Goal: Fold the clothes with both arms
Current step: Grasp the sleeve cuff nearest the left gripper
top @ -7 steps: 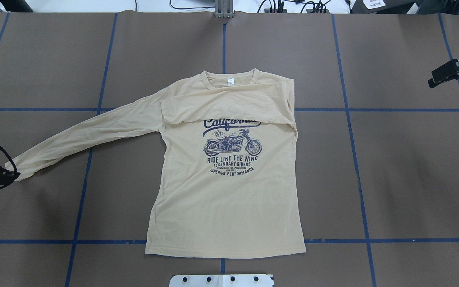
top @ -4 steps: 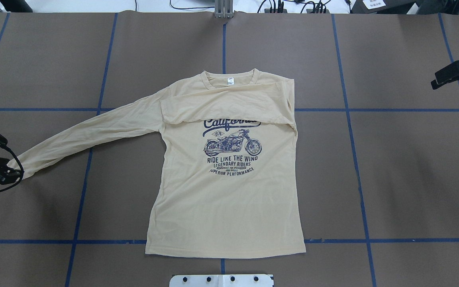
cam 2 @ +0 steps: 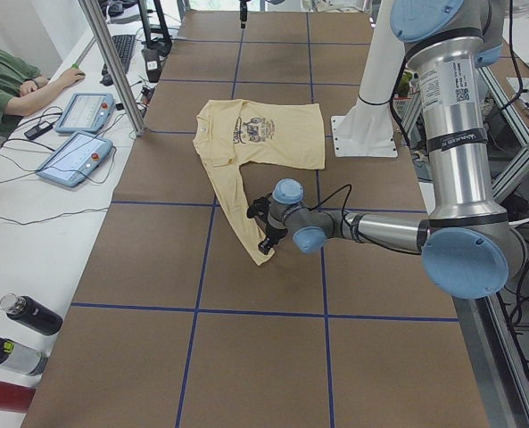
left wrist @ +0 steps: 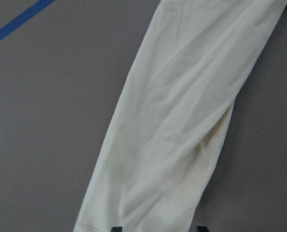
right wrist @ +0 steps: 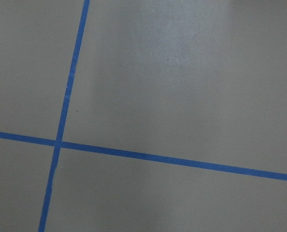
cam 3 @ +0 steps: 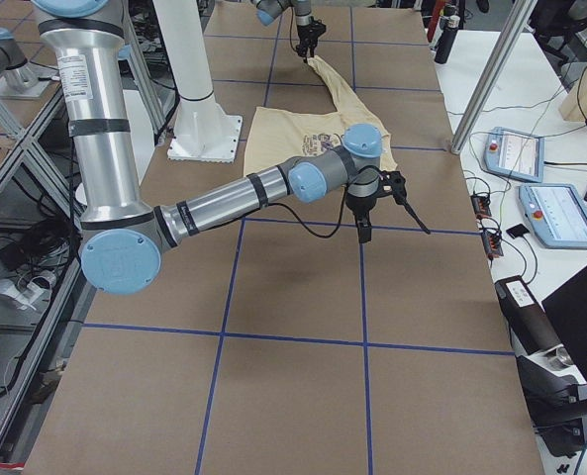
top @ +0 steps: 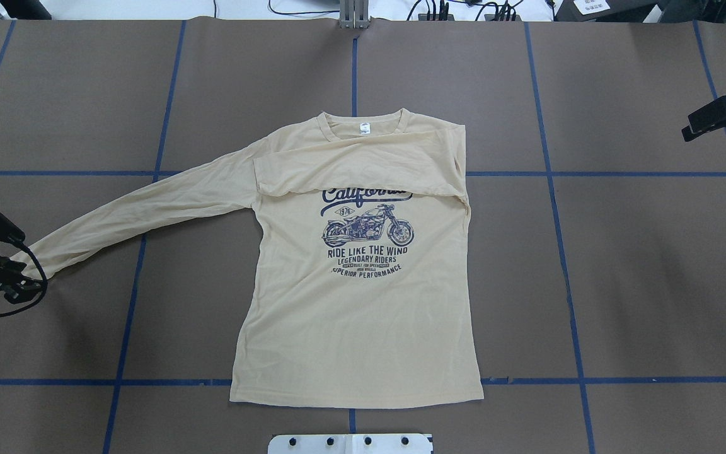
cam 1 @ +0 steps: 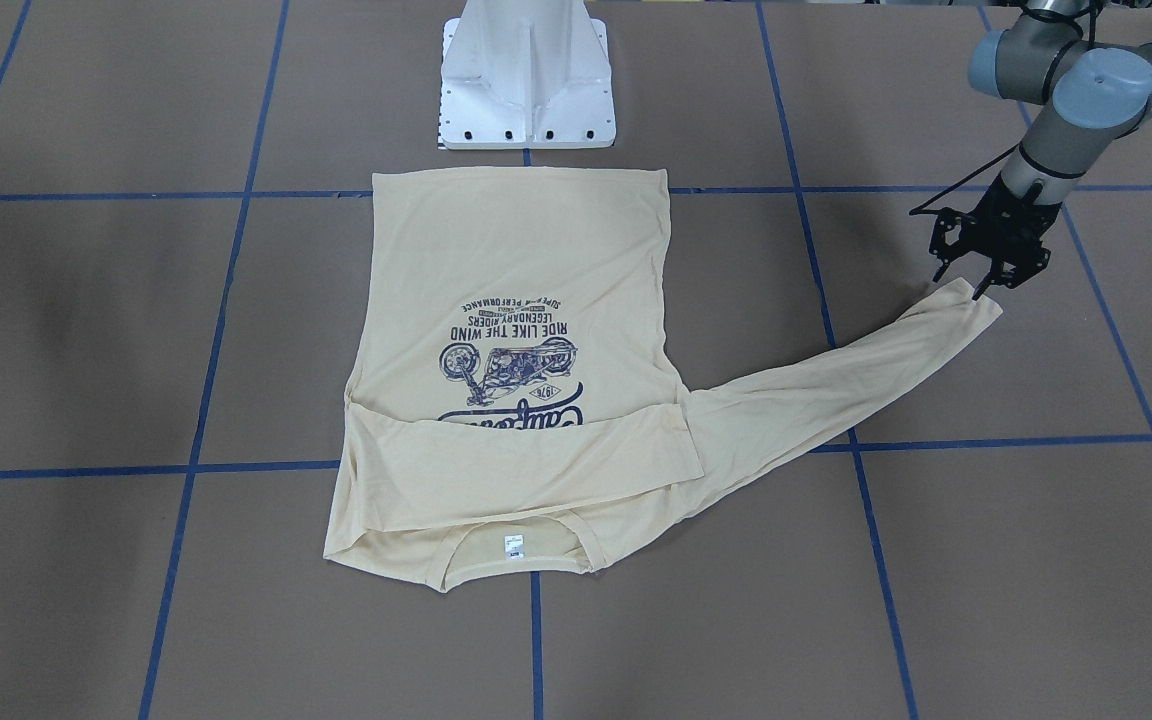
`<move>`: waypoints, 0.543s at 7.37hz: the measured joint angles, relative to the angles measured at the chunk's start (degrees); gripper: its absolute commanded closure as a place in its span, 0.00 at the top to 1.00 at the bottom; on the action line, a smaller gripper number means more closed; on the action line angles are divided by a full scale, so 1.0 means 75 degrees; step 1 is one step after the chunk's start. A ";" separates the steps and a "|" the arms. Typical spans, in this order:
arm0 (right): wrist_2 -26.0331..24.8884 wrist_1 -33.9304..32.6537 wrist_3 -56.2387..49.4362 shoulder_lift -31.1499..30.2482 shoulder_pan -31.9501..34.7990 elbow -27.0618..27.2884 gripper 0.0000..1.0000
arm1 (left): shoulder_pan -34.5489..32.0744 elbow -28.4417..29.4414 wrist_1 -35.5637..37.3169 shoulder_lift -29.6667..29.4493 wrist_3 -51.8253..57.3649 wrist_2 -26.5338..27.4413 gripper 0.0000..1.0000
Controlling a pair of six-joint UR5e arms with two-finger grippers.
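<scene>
My gripper is about to fold the outstretched sleeve (cam 1: 830,398) across. That sleeve will double over and reach nearly to the opposite shoulder, because the folded sleeve (cam 1: 524,466) spans the whole chest.
The cream-yellow long-sleeved T-shirt (top: 363,315) lies flat with its navy print up. One sleeve is folded across the chest (top: 357,167). The other sleeve (top: 149,211) stretches out flat to the view's left. My left gripper (top: 17,263) is open at that sleeve's cuff (cam 1: 966,298). In the left wrist view its fingertips (left wrist: 116,228) stand on either side of the sleeve's right edge, one over the cloth (left wrist: 182,121), near its end. My right gripper (top: 691,129) is open and empty, far off at the table's right side, well clear of the shirt.
The brown table cover (top: 621,284) has a grid of blue tape lines (top: 564,271). The white pedestal base (cam 1: 526,75) stands just behind the shirt's hem. Tablets and cables (cam 3: 531,168) lie on the side bench beyond the far edge.
My left gripper has moved toward the shirt, so it now covers the end of the stretched-out sleeve. The right gripper has shifted slightly outward. The shirt has not moved.
</scene>
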 measured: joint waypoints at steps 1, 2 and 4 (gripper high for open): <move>0.0000 0.0000 0.0006 0.0002 0.0000 0.0000 1.00 | 0.0040 0.0004 0.0000 0.0013 0.0000 0.0002 0.44; 0.0000 0.0000 0.0014 0.0007 0.0000 0.0001 1.00 | 0.0055 0.0008 0.0000 0.0032 0.0002 0.0010 0.44; 0.0000 0.0000 0.0026 0.0014 -0.0001 -0.0005 1.00 | 0.0055 0.0011 0.0000 0.0071 0.0016 0.0024 0.44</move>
